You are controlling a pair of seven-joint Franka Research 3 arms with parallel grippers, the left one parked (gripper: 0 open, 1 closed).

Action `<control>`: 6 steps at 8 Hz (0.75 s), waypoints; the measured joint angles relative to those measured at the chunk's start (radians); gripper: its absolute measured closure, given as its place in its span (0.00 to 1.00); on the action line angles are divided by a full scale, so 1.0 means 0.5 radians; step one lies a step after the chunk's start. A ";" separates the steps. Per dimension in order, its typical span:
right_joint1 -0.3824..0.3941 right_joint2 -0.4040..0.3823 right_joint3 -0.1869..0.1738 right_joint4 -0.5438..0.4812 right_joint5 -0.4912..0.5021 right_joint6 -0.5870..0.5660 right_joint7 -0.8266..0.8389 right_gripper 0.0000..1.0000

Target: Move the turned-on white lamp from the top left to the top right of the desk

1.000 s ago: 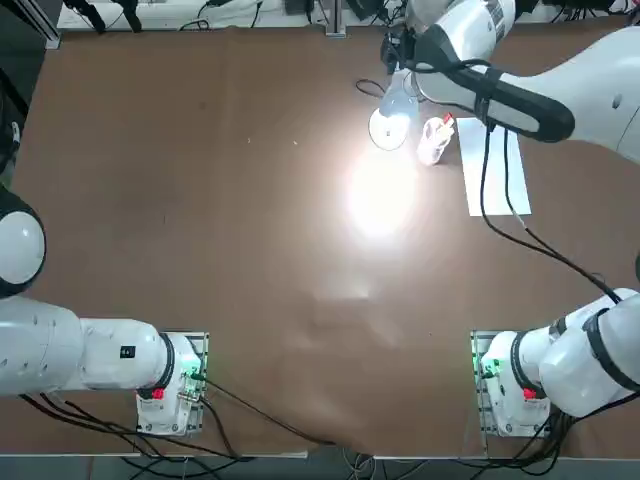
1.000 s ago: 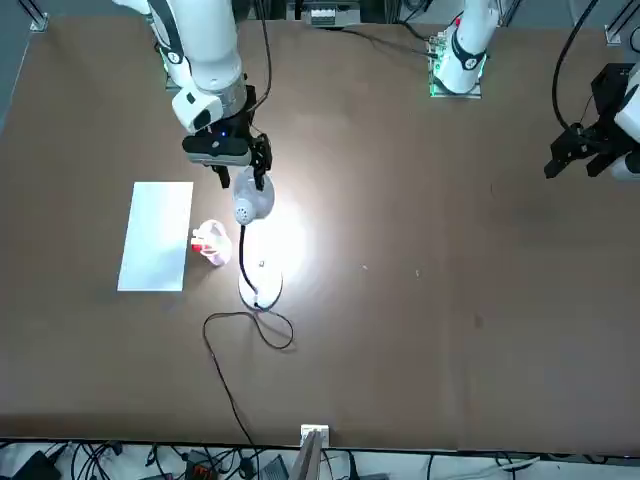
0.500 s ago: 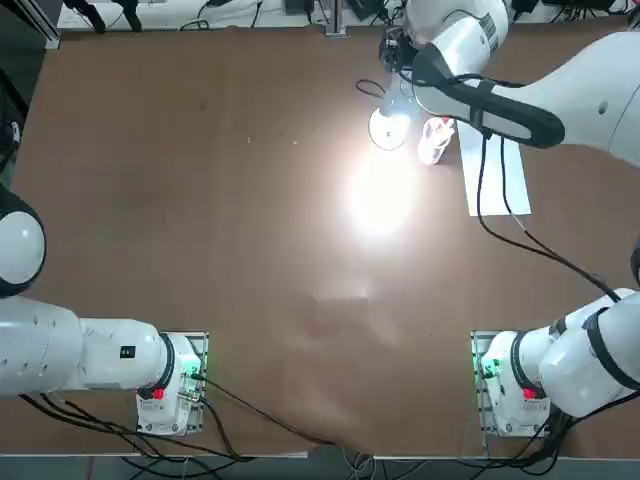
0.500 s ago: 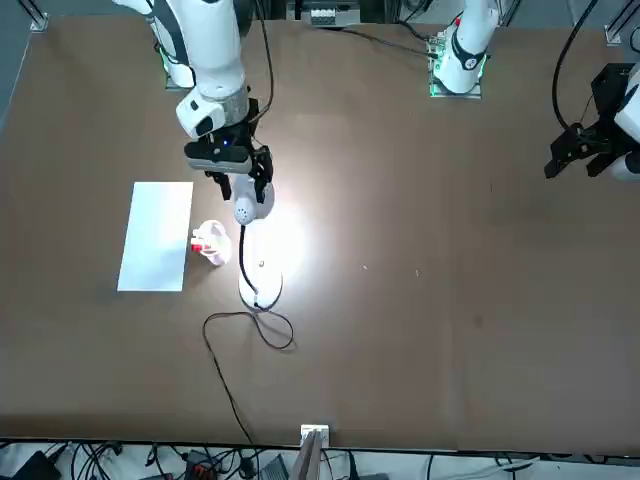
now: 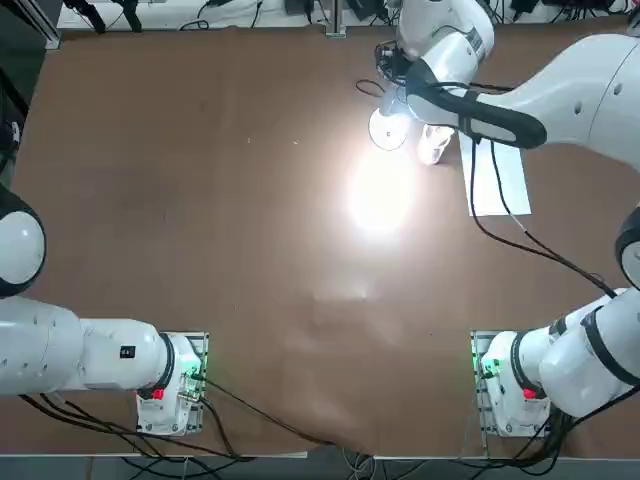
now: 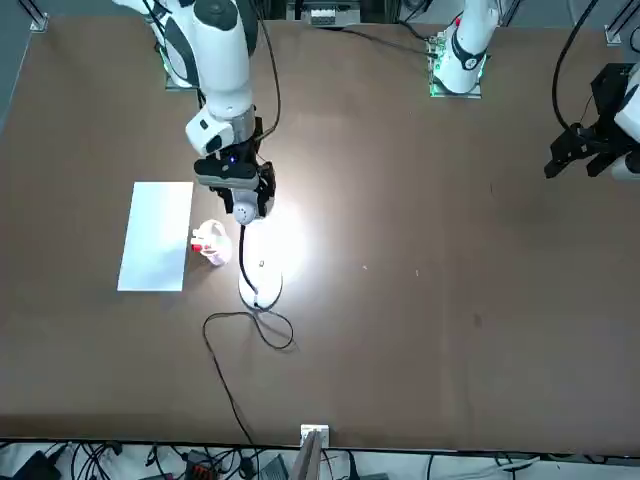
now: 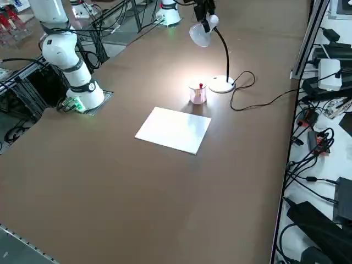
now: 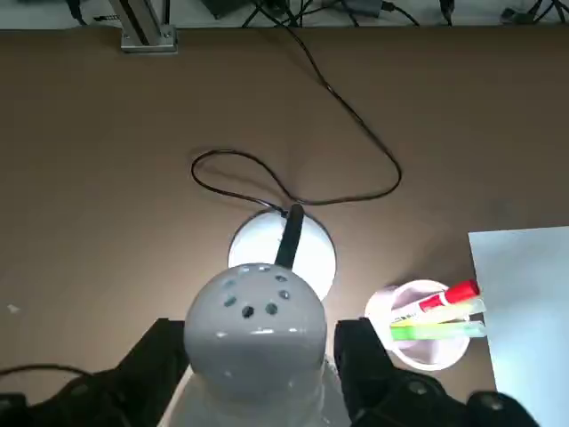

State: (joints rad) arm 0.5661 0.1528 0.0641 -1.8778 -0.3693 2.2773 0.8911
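Observation:
I expect the loose loop (image 6: 291,331) in the thin black cord (image 6: 224,381), lying slack near the lamp's round base, to open and trail along when I carry the lamp.
The lit white lamp (image 6: 260,287) stands at the far side of the brown desk (image 5: 200,200), right of its middle, and throws a bright patch on the desk. Its round base (image 5: 388,128) is next to a clear cup, and its thin black cord (image 8: 293,169) loops away behind it. My right gripper (image 6: 245,205) has come down over the lamp's head (image 8: 256,325). It is open, with one finger (image 8: 164,360) close on each side of the head. From the right side, the gripper (image 7: 204,19) sits on top of the head (image 7: 199,34).
A small clear cup (image 6: 212,243) with red and yellow items stands right beside the lamp base. A white paper sheet (image 5: 497,175) lies just to the right of the cup. The cord (image 6: 250,325) trails to the desk's far edge.
My right gripper has lowered from just above the lamp head to around it, and its fingers are still open. The lamp, cup and paper have not moved.

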 joint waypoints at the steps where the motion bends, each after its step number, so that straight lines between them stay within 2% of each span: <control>1: 0.000 0.007 -0.001 0.000 -0.003 0.002 0.000 0.05; 2: 0.000 0.011 -0.001 0.000 -0.003 0.003 0.001 0.20; 3: 0.002 0.010 0.000 0.001 -0.003 0.003 0.003 0.28; 6: -0.002 0.011 -0.019 0.029 -0.002 0.002 0.009 0.28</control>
State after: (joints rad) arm 0.5654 0.1583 0.0548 -1.8636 -0.3704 2.2782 0.8957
